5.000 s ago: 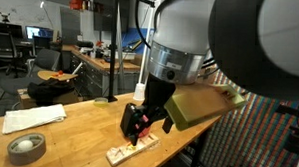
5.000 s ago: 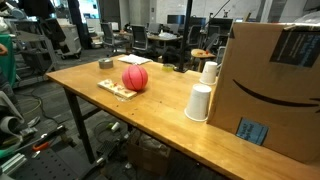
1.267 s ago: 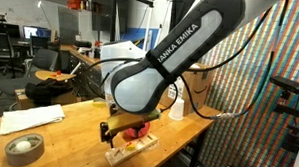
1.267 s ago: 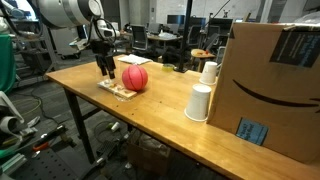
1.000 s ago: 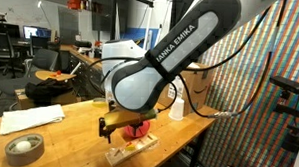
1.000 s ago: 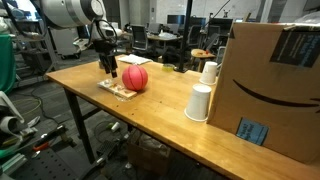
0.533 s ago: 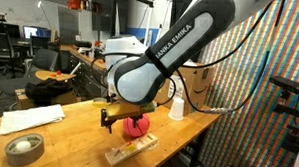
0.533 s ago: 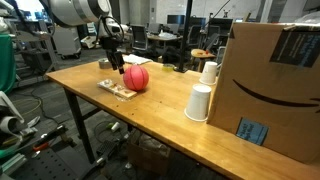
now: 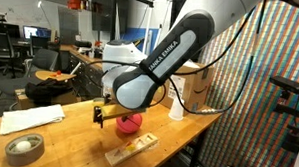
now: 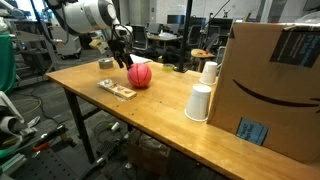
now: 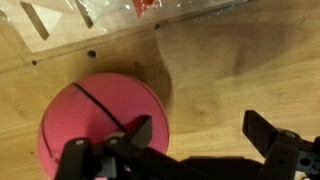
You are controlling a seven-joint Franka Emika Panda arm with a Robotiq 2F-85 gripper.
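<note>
One finger lies over the pink-red ball's edge (image 11: pixel 152 103) and the ball is beside the robot's open fingers, so next the gripper moves outward, rises and turns before it goes near the ball (image 10: pixel 140 76).
A pink-red ball (image 9: pixel 130 122) lies on the wooden table (image 9: pixel 68 136), and it shows in both exterior views (image 10: pixel 139 75). My gripper (image 9: pixel 106 114) hangs low right beside the ball (image 10: pixel 125 58). In the wrist view my gripper (image 11: pixel 200 130) is open and empty. One finger lies over the edge of the ball (image 11: pixel 95 125), the other over bare wood, so the ball sits off to one side of the jaws. A small wooden board (image 9: pixel 132 148) with small pieces on it lies next to the ball (image 10: pixel 117 88).
A tape roll (image 9: pixel 25 147) and a folded white cloth (image 9: pixel 33 117) lie on the table end. Two white cups (image 10: pixel 199 101) stand before a big cardboard box (image 10: pixel 270 80). Another roll (image 10: pixel 105 63) lies at the far edge. The table edge runs close by the board.
My gripper has left the wooden board and moved over to the ball's side. The ball has shifted slightly away from the board.
</note>
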